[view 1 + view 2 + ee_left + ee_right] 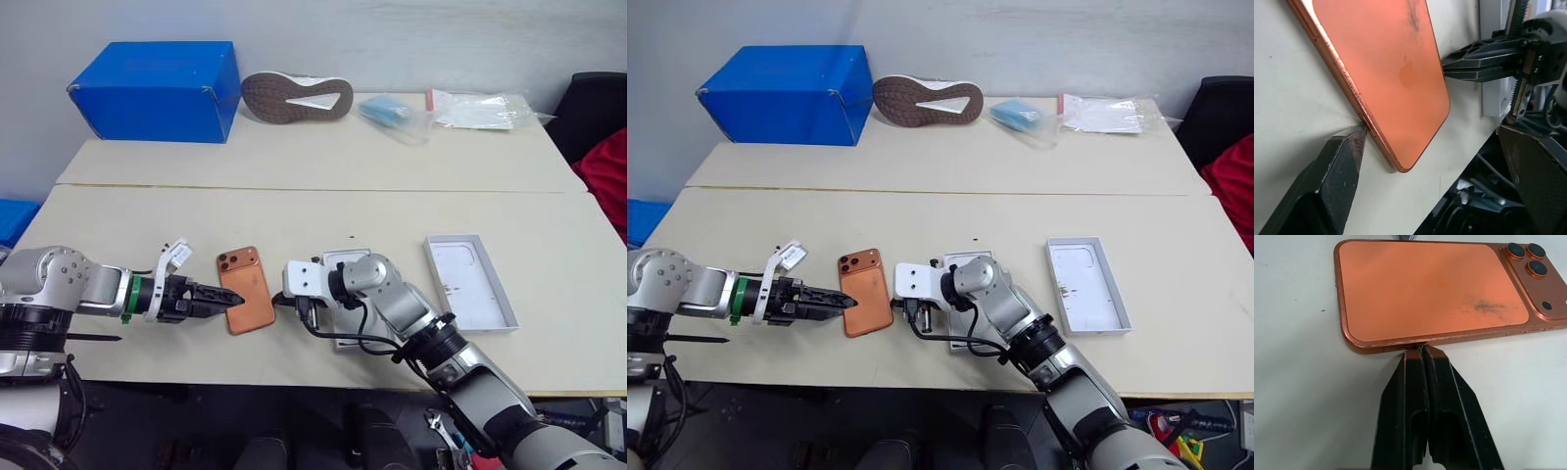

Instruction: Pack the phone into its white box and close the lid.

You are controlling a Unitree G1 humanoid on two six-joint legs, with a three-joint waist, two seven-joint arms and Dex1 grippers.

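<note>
I should expect an orange phone print hidden on the lid's bottom side, because the lid (472,283) lies with its hollow side up and shows a faint phone outline (462,264) inside.
The orange phone (245,289) lies back up on the table near the front edge, camera bump toward the far side. My left gripper (233,299) is open at the phone's near left corner, and one finger (1347,156) touches its long edge. My right gripper (1422,350) is shut, its tips pressed against the phone's opposite long edge. The white box (345,258) lies just right of the phone, mostly hidden under my right arm. Further right, the lid (470,281) rests hollow side up, with a faint phone outline inside.
A big blue box (157,88), a shoe (296,96) lying sole up and clear plastic bags (480,108) line the far side of the table. The table's front edge (245,377) runs close below the phone. A black chair with red cloth (602,147) stands at the right.
</note>
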